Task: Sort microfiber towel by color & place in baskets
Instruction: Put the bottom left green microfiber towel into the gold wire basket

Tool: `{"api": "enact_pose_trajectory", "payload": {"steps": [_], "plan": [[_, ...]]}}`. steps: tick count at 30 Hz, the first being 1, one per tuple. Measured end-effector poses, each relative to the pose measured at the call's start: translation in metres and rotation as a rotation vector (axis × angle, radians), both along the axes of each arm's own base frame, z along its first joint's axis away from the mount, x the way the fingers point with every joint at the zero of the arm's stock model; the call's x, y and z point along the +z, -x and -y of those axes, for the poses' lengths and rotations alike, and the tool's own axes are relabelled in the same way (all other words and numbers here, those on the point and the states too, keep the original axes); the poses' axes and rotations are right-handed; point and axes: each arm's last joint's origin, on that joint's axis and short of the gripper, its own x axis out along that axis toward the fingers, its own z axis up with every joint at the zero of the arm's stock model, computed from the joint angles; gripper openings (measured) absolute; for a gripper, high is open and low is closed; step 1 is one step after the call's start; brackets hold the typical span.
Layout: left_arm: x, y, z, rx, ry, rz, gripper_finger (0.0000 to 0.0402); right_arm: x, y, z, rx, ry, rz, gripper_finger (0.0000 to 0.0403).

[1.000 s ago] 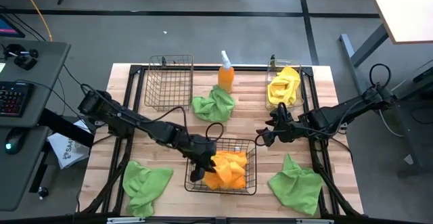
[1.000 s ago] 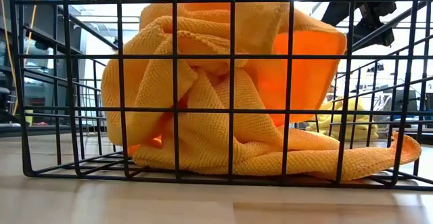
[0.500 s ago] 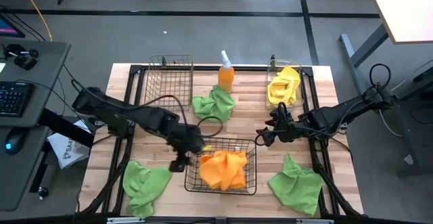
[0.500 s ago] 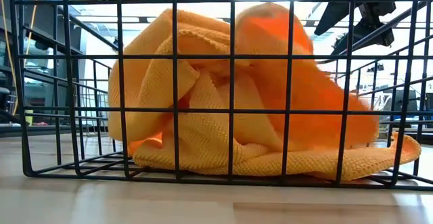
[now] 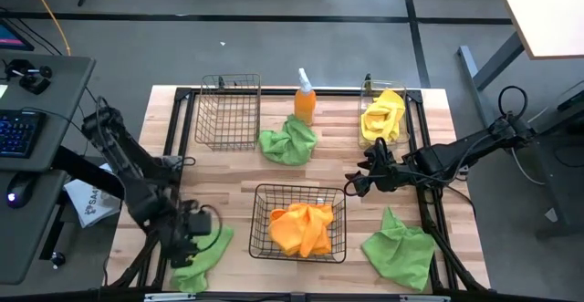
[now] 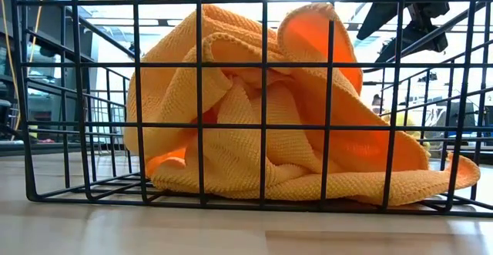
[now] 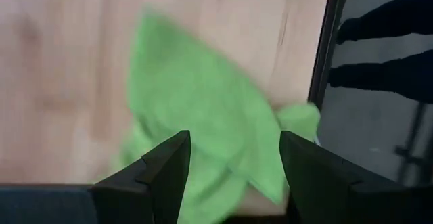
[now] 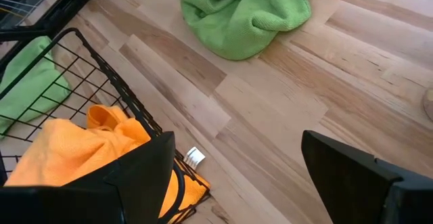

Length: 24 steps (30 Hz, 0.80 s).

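Observation:
My left gripper keeps going down until its open fingers straddle the towel's fold and then close, because the green towel lies clear of the wide black basket, under those fingers.
My left gripper hovers open over a green towel lying flat at the table's near left corner. Orange towels lie heaped in the wide black basket at the near centre. My right gripper stands open above bare wood, right of that basket. A second green towel is bunched at the far centre and a third lies at the near right. Yellow towels fill the clear bin.
The taller black basket stands at the far left with nothing in it. An orange spray bottle stands between it and the clear bin. A black frame rail runs along the table's edge by the left gripper.
My left gripper has let go of an orange towel inside the wide basket, risen out of it and swung toward the table's near left corner, over the green towel. The orange towel has dropped and settled onto the heap in the basket.

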Motion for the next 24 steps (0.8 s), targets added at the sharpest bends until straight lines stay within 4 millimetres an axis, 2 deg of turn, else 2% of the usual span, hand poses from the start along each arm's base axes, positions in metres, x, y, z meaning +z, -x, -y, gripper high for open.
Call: {"api": "enact_pose_trajectory", "payload": {"steps": [4, 7, 13, 21, 24], "plan": [[-0.029, 0.016, 0.013, 0.111, 0.082, -0.098, 0.0216, 0.000, 0.000, 0.000, 0.000, 0.000, 0.000, 0.0318], [-0.042, 0.019, 0.017, 0.155, 0.060, -0.160, 0.0216, 0.000, 0.000, 0.000, 0.000, 0.001, 0.000, 0.0318], [-0.065, 0.012, 0.023, 0.280, -0.017, -0.232, 0.0216, 0.000, 0.000, 0.000, 0.004, 0.007, -0.006, 0.0318], [-0.106, -0.002, 0.039, 0.305, -0.061, -0.312, 0.0216, 0.000, 0.001, 0.000, 0.005, 0.009, -0.010, 0.0318], [-0.113, -0.005, 0.040, 0.303, -0.074, -0.351, 0.0213, 0.000, 0.001, 0.000, 0.006, 0.007, -0.010, 0.0318]]}}
